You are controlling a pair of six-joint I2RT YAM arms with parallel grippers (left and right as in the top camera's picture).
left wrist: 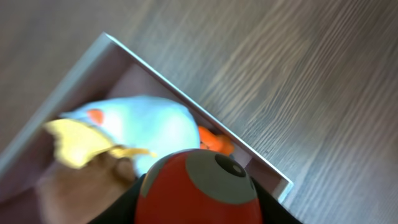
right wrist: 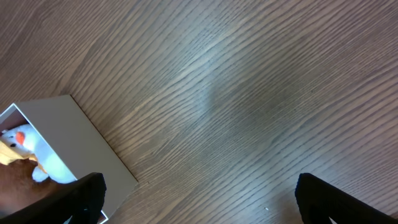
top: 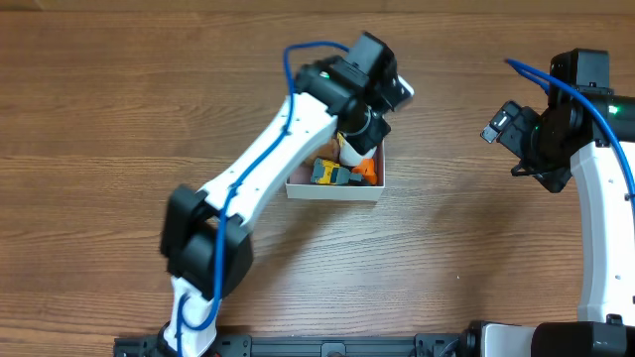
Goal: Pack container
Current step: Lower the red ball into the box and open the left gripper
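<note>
I should use my left gripper to put the red toy in the free corner (top: 300,177) beside the teal-and-yellow toy, because the white plush bird (left wrist: 146,124) fills the box under the red toy.
The container (top: 332,190) is a shallow white box with a pink inside at the table's middle. It also shows in the left wrist view (left wrist: 155,71) and the right wrist view (right wrist: 74,134). It holds a white plush bird (left wrist: 149,127), an orange toy (top: 368,171) and a teal-and-yellow toy (top: 327,173). My left gripper (left wrist: 198,199) hangs over the box's far side, shut on a red toy with a grey eye patch (left wrist: 199,186). My right gripper (right wrist: 199,193) is open and empty over bare wood, right of the box.
The wooden table (top: 99,119) surrounds the box. The right arm (top: 556,129) stands at the right edge. The left arm's white links (top: 258,169) cross the box's left part in the overhead view.
</note>
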